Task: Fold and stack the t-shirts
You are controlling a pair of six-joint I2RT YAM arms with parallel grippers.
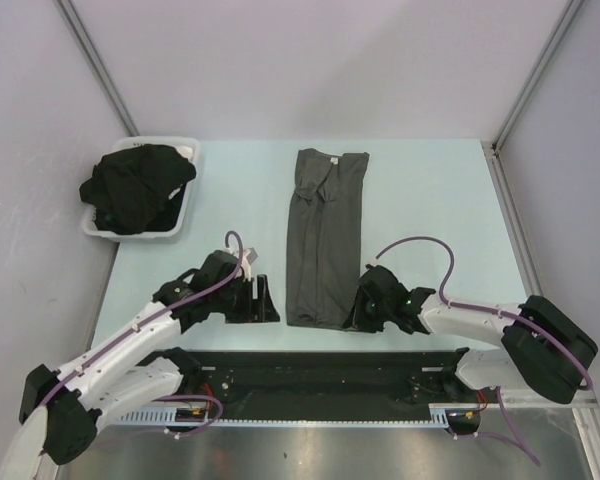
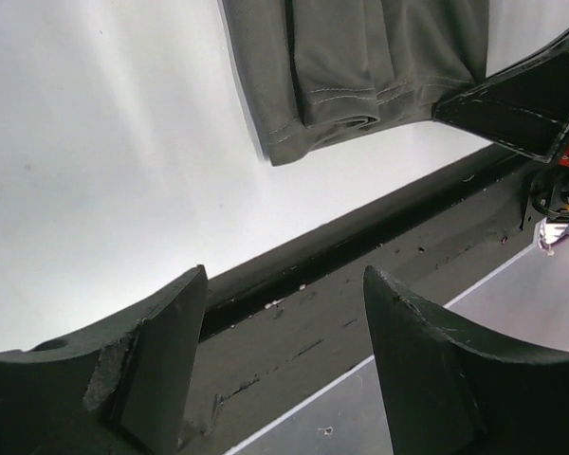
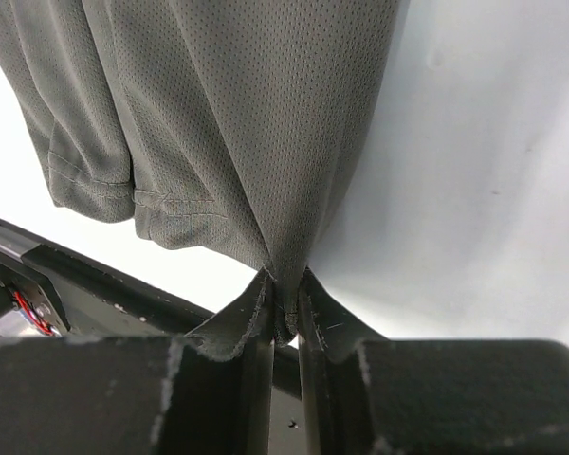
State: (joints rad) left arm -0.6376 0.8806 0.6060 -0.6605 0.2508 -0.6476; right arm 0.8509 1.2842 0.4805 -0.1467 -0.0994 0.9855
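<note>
The t-shirt's free hem corner (image 1: 292, 321) lies clear, and my right gripper holds the other (image 1: 347, 326), so my left gripper keeps going toward the free corner until its fingers are around it.
A charcoal grey t-shirt (image 1: 325, 235) lies in a long narrow fold down the middle of the table, collar at the far end. My right gripper (image 1: 356, 318) is shut on its near right hem corner; in the right wrist view the mesh cloth (image 3: 218, 123) bunches into the closed jaws of the right gripper (image 3: 286, 280). My left gripper (image 1: 262, 300) stands open just left of the shirt's near left corner, apart from it. The left wrist view shows the left gripper (image 2: 284, 275) holding nothing, with the grey hem (image 2: 360, 66) beyond. Black t-shirts (image 1: 138, 188) are heaped at far left.
The black heap fills a white tray (image 1: 187, 146) at the table's far left corner. A black rail (image 1: 310, 370) runs along the near edge between the arm bases. Metal frame posts (image 1: 535, 80) and grey walls close in the table's sides.
</note>
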